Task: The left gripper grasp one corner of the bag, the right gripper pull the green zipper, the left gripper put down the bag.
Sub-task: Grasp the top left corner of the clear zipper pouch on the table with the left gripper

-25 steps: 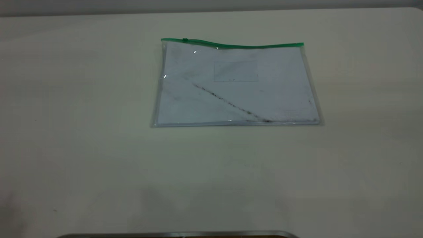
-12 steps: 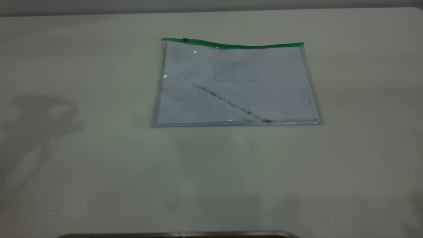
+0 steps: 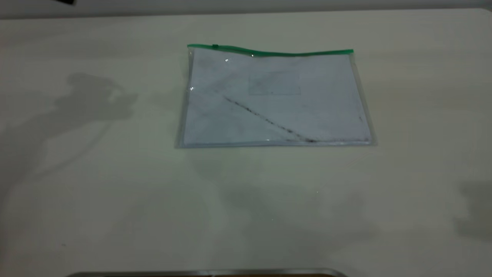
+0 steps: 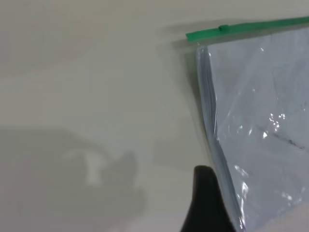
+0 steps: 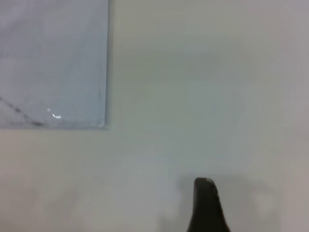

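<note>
The robot's left gripper should take hold of the corner [image 3: 197, 59] beside the green zipper's slider [image 3: 215, 46] and swing the bag toward the right gripper, because that slider is far from the right gripper.
The bag [image 3: 275, 100] lies flat on the table, a clear pouch with a white sheet and a dark diagonal smudge inside. The green zipper [image 3: 269, 52] runs along its far edge, with the slider tab [image 3: 215, 46] near the left corner. Only the tip of my left gripper shows in the exterior view, at the top left, along with both grippers' shadows. In the left wrist view the black tip of my left gripper [image 4: 205, 203] hovers beside the bag's [image 4: 260, 121] left short edge, below the zipper [image 4: 251, 28] corner. In the right wrist view my right gripper [image 5: 207, 205] is over bare table, apart from the bag's [image 5: 53, 63] near right corner.
The pale table [image 3: 96, 192] surrounds the bag on all sides. A metal rim [image 3: 207, 272] lines the near edge. Arm shadows [image 3: 96, 100] fall left of the bag and at the right edge [image 3: 474, 215]. The tip of my left gripper pokes in at the far left.
The left arm's shadow has slid across the table toward the bag's left side. A shadow has appeared at the right edge. The bag has not moved.
</note>
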